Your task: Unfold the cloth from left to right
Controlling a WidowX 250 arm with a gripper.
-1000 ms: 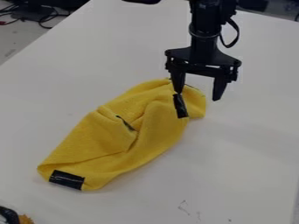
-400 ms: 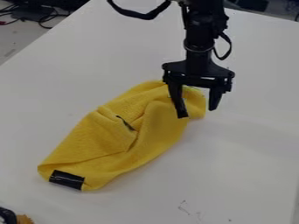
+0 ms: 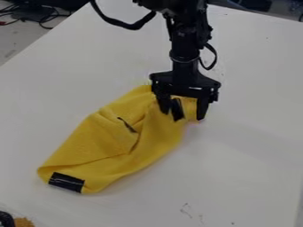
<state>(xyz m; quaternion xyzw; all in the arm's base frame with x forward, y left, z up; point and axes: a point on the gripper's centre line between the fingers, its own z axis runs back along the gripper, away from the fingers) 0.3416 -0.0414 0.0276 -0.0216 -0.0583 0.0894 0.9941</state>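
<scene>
I expect the yellow cloth to keep its far taped corner almost in place when I pull the cloth's end, because the cloth lies wrinkled with slack at its middle.
The black gripper (image 3: 183,116) hangs over the upper right end of the yellow cloth (image 3: 112,142), its two fingers open and apart. One finger stands over the cloth left of a black tape strip (image 3: 177,109), the other at the cloth's right edge. Whether the fingertips touch the cloth, I cannot tell. The cloth lies folded and rumpled on a diagonal, with a second black tape patch (image 3: 66,181) at its lower left corner and a short dark strip (image 3: 126,124) showing in a crease near its middle.
A white table (image 3: 237,164) bears the cloth. At the bottom left corner sits a black and orange-brown object (image 3: 22,222). Dark cables (image 3: 47,18) lie beyond the table's upper left edge.
The gripper has moved down and to the left, so that its fingers now stand on either side of the tape strip. The cloth's upper right end looks slightly drawn in; the rest lies as before.
</scene>
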